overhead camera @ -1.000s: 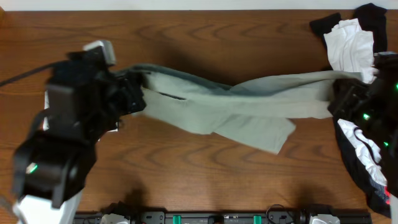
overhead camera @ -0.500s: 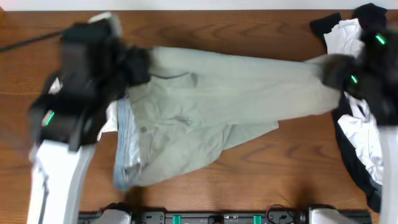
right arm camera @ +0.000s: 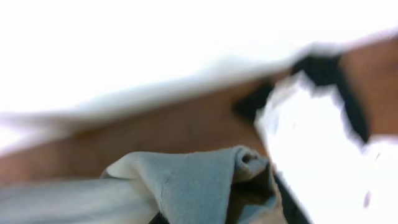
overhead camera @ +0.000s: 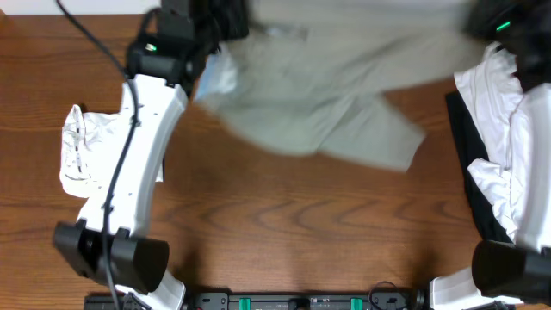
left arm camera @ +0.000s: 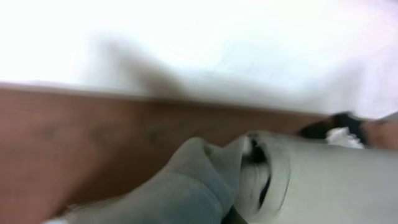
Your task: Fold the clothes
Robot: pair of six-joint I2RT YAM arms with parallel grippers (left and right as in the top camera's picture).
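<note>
My left gripper and right gripper have the garment's lower edge (overhead camera: pixel 301 145) trailing behind its raised corners, so they should swing back toward the table's near edge (overhead camera: pixel 237 211) to spread the garment out.
The khaki-green garment (overhead camera: pixel 336 95) hangs stretched across the far part of the table, held up at both top corners. My left gripper (overhead camera: pixel 211 21) is shut on its left corner, where bunched cloth (left arm camera: pixel 211 174) fills the left wrist view. My right gripper (overhead camera: pixel 491 21) is shut on its right corner, seen as folded cloth (right arm camera: pixel 205 180) in the right wrist view. The garment's lower edge trails down toward the table's middle. The fingers are hidden by cloth in both wrist views.
A pile of white and black clothes (overhead camera: pixel 504 146) lies along the right edge. A crumpled white garment (overhead camera: pixel 82 146) lies at the left, beside the left arm (overhead camera: pixel 129 172). The brown wooden table (overhead camera: pixel 293 232) shows in front of the garment.
Both grippers have moved to the far edge of the table, pulling the garment along. The cloth now hangs slightly narrower between the grippers.
</note>
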